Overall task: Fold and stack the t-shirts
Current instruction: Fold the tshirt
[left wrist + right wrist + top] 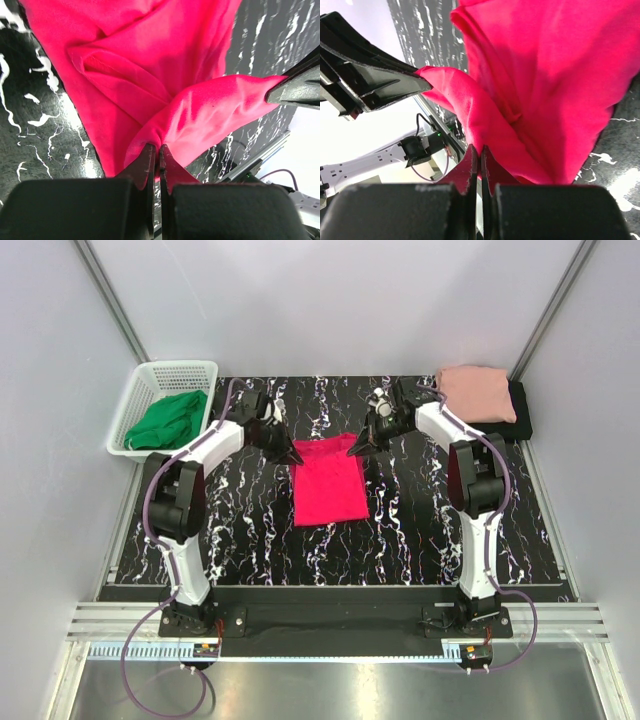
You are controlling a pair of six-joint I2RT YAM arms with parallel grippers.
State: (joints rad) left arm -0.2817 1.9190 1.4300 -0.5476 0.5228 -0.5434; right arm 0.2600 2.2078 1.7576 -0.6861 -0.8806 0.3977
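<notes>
The held edge of the crimson-pink t-shirt ends short of wrinkled cloth point(112, 72) beyond it, so both my grippers should move that edge toward the t-shirt's far edge point(322, 443) before they open.
A crimson-pink t-shirt point(329, 485) lies partly folded in the middle of the black marbled table point(420, 540). My left gripper point(296, 454) is shut on its far left corner, and my right gripper point(354, 449) is shut on its far right corner. In the left wrist view the pink cloth point(170, 75) bunches up from between my left gripper's point(158, 148) closed fingers. The right wrist view shows the same cloth point(545, 85) pinched by my right gripper point(480, 149). A folded salmon-pink t-shirt point(480, 392) lies on a black t-shirt point(521, 410) at the far right corner.
A white basket point(140, 400) holding a green garment point(166, 422) stands on the table's far left corner. Grey walls close in the back and both sides. The arm bases stand at the near edge.
</notes>
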